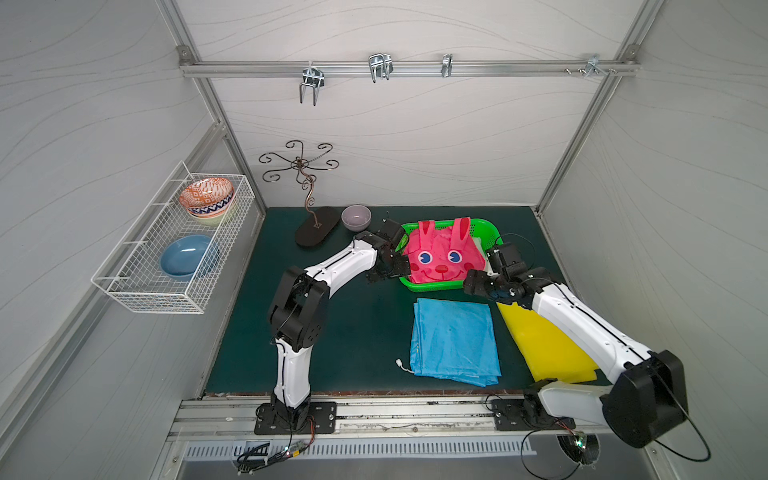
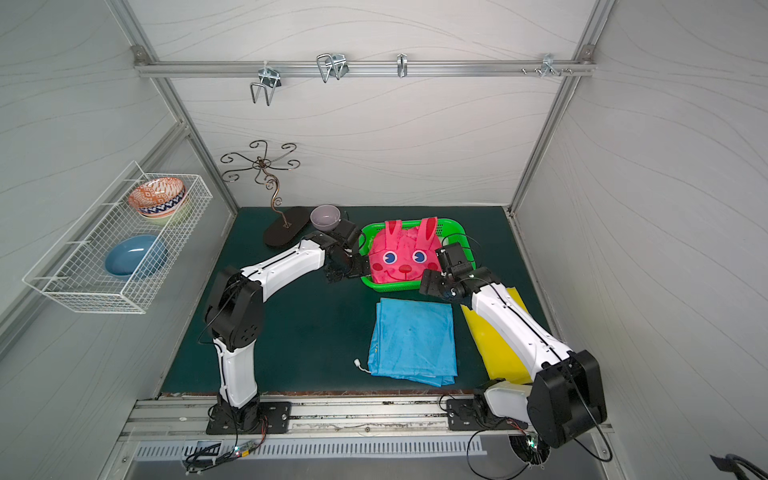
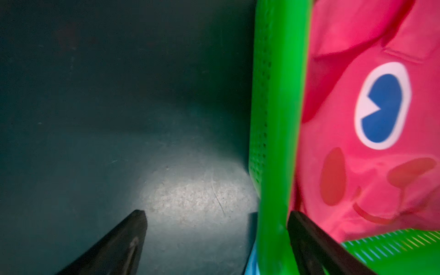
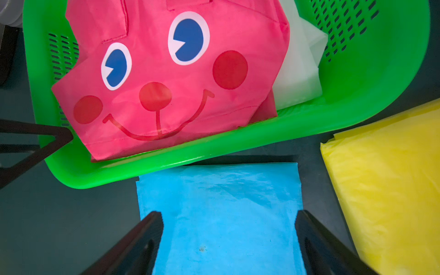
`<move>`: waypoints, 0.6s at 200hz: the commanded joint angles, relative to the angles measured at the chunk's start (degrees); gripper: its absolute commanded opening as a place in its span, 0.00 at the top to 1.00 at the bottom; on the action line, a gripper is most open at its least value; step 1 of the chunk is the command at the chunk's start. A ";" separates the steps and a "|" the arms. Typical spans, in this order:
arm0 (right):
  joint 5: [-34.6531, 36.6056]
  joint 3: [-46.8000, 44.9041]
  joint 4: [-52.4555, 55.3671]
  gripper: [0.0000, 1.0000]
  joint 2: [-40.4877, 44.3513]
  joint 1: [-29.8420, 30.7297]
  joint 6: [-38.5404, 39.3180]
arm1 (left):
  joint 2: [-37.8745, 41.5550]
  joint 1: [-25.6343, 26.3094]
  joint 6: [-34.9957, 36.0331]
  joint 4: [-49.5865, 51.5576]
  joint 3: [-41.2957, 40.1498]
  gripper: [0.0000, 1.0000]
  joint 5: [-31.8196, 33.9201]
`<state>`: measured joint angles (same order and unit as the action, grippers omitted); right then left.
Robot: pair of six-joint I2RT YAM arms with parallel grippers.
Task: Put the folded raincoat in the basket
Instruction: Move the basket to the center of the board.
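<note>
The basket is up against the blue raincoat's far edge (image 1: 449,300), so next my left gripper pulls the basket out of the way by its rim (image 3: 285,137) before I take the blue raincoat.
A pink folded raincoat (image 1: 440,257) (image 2: 403,262) (image 3: 357,166) (image 4: 166,71) with a rabbit face lies inside the bright green basket (image 1: 436,286) (image 2: 395,286) (image 3: 276,119) (image 4: 357,95), on top of a white folded sheet (image 4: 297,78). My left gripper (image 1: 388,274) (image 2: 345,272) (image 3: 216,228) is open at the basket's left side, one finger over the mat and one inside the rim beside the pink cloth. My right gripper (image 1: 473,284) (image 2: 430,282) (image 4: 228,221) hangs open and empty over the far edge of a blue folded raincoat (image 1: 453,340) (image 4: 219,202).
A yellow folded raincoat (image 1: 544,345) (image 4: 385,178) lies partly under the right arm. A purple bowl (image 1: 356,217) and a curly metal stand (image 1: 309,195) sit at the back left of the mat. A white wire rack (image 1: 174,249) with bowls hangs on the left wall.
</note>
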<state>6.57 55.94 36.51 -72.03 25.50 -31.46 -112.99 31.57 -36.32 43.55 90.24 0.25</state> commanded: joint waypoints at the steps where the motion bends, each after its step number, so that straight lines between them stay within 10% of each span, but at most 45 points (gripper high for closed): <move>1: 0.26 0.13 -0.72 0.09 1.48 0.51 1.35 | 0.51 0.20 -0.25 2.21 -0.63 0.03 8.09; 120: -6.32 1.07 0.99 0.10 -4.55 4.02 5.08 | 14.98 -8.61 -4.72 1.63 -19.56 0.01 16.90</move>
<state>0.89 56.29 36.47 -75.24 30.94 -27.35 -102.52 24.60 -39.16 42.96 74.19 12.27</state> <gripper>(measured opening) 0.903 0.992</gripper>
